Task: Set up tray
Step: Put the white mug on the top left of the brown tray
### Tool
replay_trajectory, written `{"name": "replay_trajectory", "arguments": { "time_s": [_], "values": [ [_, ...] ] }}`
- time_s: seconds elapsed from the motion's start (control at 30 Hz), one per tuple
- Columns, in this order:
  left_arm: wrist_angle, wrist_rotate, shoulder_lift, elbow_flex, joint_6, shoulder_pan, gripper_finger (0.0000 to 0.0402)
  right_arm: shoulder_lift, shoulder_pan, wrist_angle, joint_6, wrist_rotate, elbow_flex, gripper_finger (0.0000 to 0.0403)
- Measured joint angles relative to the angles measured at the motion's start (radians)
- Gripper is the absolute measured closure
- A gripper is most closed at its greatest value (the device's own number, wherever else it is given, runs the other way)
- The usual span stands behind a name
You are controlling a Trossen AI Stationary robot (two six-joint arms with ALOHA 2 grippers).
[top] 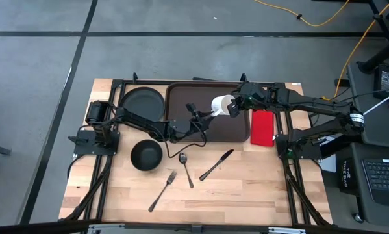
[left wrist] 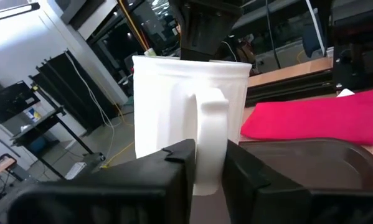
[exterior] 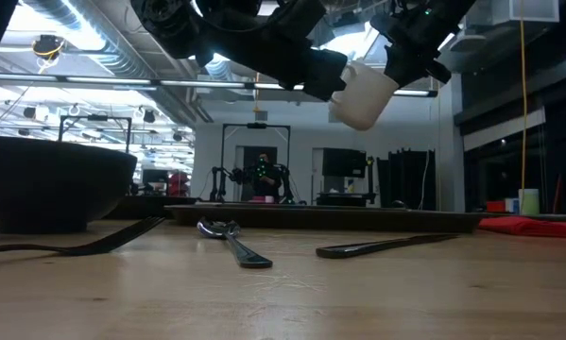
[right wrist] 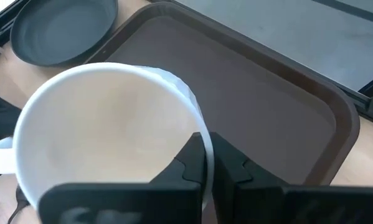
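The mug [left wrist: 211, 118] is clamped by both grippers at its handle and rim, so next my right gripper opens and moves away from the mug's rim [right wrist: 202, 132] before my left gripper carries the mug.
A white mug [top: 223, 105] hangs above the dark brown tray [top: 207, 130], which lies flat at the table's far middle. Both grippers are shut on the mug. My left gripper [left wrist: 210, 155] reaches in from the table's left and my right gripper [right wrist: 206, 149] from the right. In the low view the mug [exterior: 363, 94] sits tilted, high above the table top. My left gripper pinches the mug's handle [left wrist: 211, 124] between its two fingers, which come in about level from the table's left. The mug is lifted clear of the tray. My right gripper holds the mug's rim wall [right wrist: 195, 134], one finger inside and one outside. It slants down from the table's right.
A black plate [top: 142, 101] lies left of the tray and a red napkin [top: 262, 127] right of it. Nearer the front lie a black bowl [top: 146, 155], a spoon [top: 184, 166], a fork [top: 163, 190] and a knife [top: 217, 164].
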Motion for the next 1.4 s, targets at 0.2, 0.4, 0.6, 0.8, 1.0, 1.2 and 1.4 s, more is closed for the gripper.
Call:
{"name": "replay_trajectory", "arguments": {
  "time_s": [0.2,0.4,0.6,0.8,1.0,1.2,1.4],
  "values": [
    [0.001,-0.002,0.000,0.000,0.008,0.001,0.0357,0.000,0.000,0.000,-0.005,-0.001,0.000,0.0384],
    [0.001,-0.012,0.000,0.000,0.016,0.001,0.0354,0.000,0.000,0.009,-0.074,-0.006,0.000,0.0376],
    [0.001,-0.025,-0.002,0.000,0.015,0.002,0.0355,-0.001,0.000,0.020,-0.155,-0.010,0.000,0.0345],
    [0.001,-0.053,-0.002,0.000,0.016,0.002,0.0355,-0.002,0.001,0.025,-0.201,-0.016,0.000,0.0303],
    [0.001,-0.054,-0.002,0.000,0.017,0.001,0.0354,-0.005,0.001,0.027,-0.222,-0.018,0.000,0.0254],
    [0.001,-0.051,-0.002,0.000,0.024,0.000,0.0355,-0.058,0.001,0.029,-0.243,-0.010,0.000,0.0217],
    [0.009,-0.062,-0.002,0.000,0.036,0.000,0.0353,-0.161,0.001,0.032,-0.239,-0.007,0.000,0.0202]
  ]
}}
